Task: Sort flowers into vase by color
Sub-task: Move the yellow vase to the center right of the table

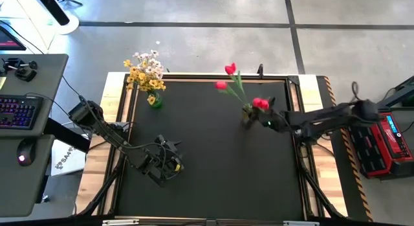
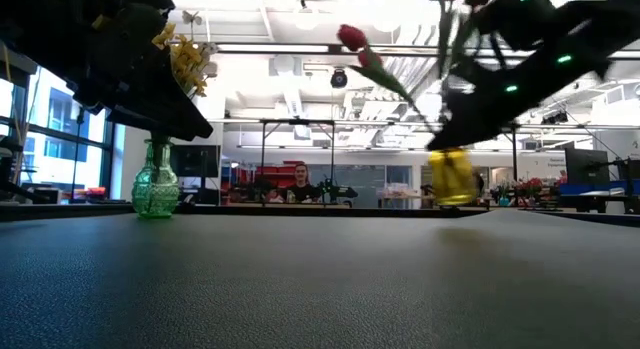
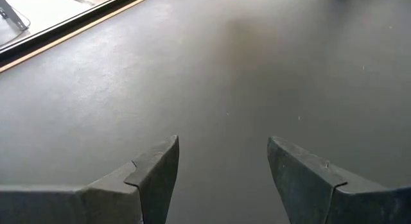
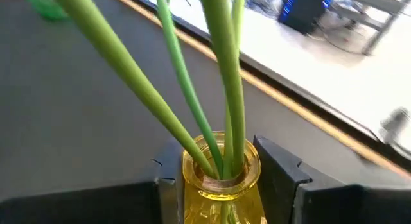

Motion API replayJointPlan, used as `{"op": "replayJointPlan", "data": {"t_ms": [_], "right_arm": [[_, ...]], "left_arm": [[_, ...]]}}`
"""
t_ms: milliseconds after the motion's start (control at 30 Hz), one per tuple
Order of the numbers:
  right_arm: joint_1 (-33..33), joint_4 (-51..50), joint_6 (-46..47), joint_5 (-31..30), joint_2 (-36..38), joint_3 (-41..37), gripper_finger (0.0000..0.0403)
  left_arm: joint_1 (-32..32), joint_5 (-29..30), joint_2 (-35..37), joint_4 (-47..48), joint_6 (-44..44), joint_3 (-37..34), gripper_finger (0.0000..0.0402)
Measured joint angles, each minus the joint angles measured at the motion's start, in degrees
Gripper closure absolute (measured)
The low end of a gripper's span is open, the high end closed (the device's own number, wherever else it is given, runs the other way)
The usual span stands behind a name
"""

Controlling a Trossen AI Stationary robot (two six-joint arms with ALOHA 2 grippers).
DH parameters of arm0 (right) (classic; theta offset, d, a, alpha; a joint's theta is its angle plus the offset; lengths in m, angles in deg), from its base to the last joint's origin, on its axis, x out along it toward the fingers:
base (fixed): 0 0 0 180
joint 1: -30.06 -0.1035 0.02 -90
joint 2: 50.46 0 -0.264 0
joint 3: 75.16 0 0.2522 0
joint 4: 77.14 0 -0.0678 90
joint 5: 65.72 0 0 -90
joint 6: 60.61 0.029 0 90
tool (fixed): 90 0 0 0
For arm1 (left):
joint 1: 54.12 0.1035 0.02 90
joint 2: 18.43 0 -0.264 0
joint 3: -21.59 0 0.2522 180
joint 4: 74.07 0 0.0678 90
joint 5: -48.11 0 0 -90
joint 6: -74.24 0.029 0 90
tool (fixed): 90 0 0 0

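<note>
My right gripper should keep lowering the yellow vase (image 2: 453, 177) until its base touches the mat (image 1: 264, 145), because the vase hangs upright over clear mat with its tulip stems inside.
A yellow glass vase (image 1: 248, 113) holds three red tulips (image 1: 229, 69) on long green stems (image 4: 221, 89), toward the table's far right. My right gripper (image 4: 221, 185) is at the vase's neck, shut on it. A green vase (image 1: 154, 100) stands on its base near the far left corner, holding yellow blooms (image 1: 137, 77) and white blossoms (image 1: 150, 57). My left gripper (image 3: 221, 166) hovers open over bare mat at the near left, away from both vases. My right gripper holds the yellow vase by its neck (image 4: 221, 176), just under the rim, pinched between the two fingers (image 4: 276, 176). The fingers come level from the table's right side. The vase stays upright, and in the low view its base (image 2: 452, 199) appears slightly off the table.
The black mat (image 1: 213, 174) is bordered by a wooden frame (image 1: 304, 148). A desk with a keyboard (image 1: 16, 113) stands beyond the left edge, and a red device (image 1: 381, 145) sits beyond the right edge. A person (image 2: 300, 181) sits far behind the table.
</note>
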Motion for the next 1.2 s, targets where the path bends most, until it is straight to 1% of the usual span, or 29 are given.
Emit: {"op": "replayJointPlan", "data": {"t_ms": [67, 133, 200, 300, 433, 567, 633, 800, 867, 967, 1200], "right_arm": [[-3.9, -9.9, 5.3, -5.0, 3.9, -0.1, 0.0297], [-7.5, -16.0, 10.6, -8.8, 7.9, -1.9, 0.0297], [-10.9, -19.0, 15.9, -11.2, 11.8, -4.1, 0.0297], [-16.0, -19.9, 21.6, -13.0, 16.5, -6.5, 0.0297], [-22.3, -23.1, 25.6, -15.8, 19.1, -6.5, 0.0297], [-28.4, -29.1, 32.4, -16.4, 19.3, -5.6, 0.0297], [-31.7, -33.2, 38.1, -16.7, 18.8, -5.6, 0.0297], [-40.2, -41.1, 51.9, -20.4, 17.0, -5.6, 0.0297], [-42.8, -41.4, 54.2, -22.0, 15.8, -5.6, 0.0297], [-45.5, -41.0, 55.6, -22.3, 13.6, -5.6, 0.0297], [-48.5, -42.6, 60.1, -23.7, 9.4, -5.5, 0.0297]], "left_arm": [[0.0, 0.0, 0.0, 0.0, 0.0, 0.0, 0.0177], [0.0, 0.0, 0.0, 0.0, 0.0, 0.0, 0.0177], [0.0, 0.0, 0.0, 0.0, 0.3, 0.0, 0.0177], [0.0, 0.1, 0.0, 0.0, 0.4, 0.0, 0.0177], [0.0, 0.0, 0.0, 0.0, 0.9, 0.0, 0.0177], [-0.1, 0.0, 0.0, -0.5, 0.2, 0.0, 0.0177], [-0.1, 0.0, 0.0, -1.3, 0.3, 0.0, 0.0177], [0.1, 0.1, 0.0, -1.3, 0.9, 0.0, 0.0177], [0.4, 0.1, 0.0, -1.6, 1.4, 0.0, 0.0177], [1.2, 0.1, 0.0, -1.6, 1.4, 0.0, 0.0177], [2.3, -1.1, 0.0, -1.7, 1.4, 0.0, 0.0177]]}}
